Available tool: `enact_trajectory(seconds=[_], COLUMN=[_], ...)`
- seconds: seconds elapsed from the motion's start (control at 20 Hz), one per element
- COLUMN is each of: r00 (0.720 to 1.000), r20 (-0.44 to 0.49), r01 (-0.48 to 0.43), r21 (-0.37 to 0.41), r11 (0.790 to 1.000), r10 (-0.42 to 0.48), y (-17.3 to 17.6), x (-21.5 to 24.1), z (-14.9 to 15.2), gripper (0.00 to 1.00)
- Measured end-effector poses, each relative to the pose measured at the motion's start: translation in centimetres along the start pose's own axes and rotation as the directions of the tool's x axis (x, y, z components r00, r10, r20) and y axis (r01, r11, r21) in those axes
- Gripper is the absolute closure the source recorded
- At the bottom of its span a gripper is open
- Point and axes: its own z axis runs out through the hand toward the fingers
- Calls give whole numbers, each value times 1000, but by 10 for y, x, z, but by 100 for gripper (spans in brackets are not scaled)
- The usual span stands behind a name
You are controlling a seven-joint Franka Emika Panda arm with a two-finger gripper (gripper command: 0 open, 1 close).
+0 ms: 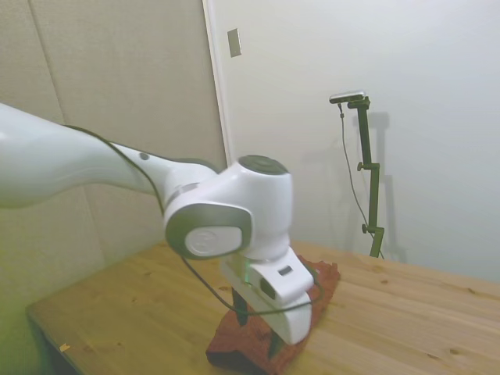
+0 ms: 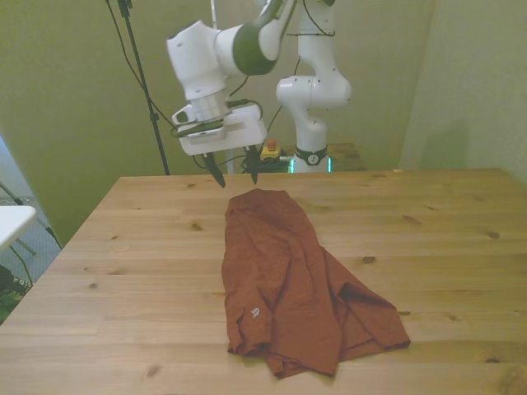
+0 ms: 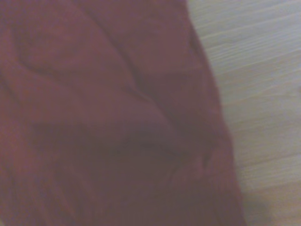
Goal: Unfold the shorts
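A dark inner edge (image 1: 227,360) can be seen at the shorts' near end. The shorts' top layer (image 1: 248,333) will open outward over the wood when I pull the shorts' fold.
The rust-red shorts (image 2: 284,276) lie folded and crumpled in the middle of the wooden table (image 2: 123,247), long axis running from the far side to the near edge. My gripper (image 2: 237,179) hangs open just above the shorts' far end, with nothing between its fingers. In the side view the gripper (image 1: 256,328) and wrist cover much of the shorts (image 1: 324,275); a dark inner edge shows at the near end. The wrist view is blurred and mostly filled by the shorts (image 3: 103,122), with bare table (image 3: 263,94) beside them.
Bare wood surrounds the shorts on both sides (image 1: 109,312). A white surface (image 2: 12,220) stands off the table at the front view's left. Cables and a small red-buttoned box (image 2: 269,150) sit behind the far edge.
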Motion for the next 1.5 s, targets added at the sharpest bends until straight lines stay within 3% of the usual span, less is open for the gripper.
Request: enact_trajectory(seconds=[0.25,0.4,0.9,1.5], r00=[981,970,945,933], r20=[188,236,294,314], r01=[20,36,118,138], r21=[90,92,107,135], r11=[996,995,987,981], r10=[-37,-57,-144,-175], y=[8,2,-24,-25], x=[48,56,31,21], z=[32,43,69,58], gripper=[0,0,0,0])
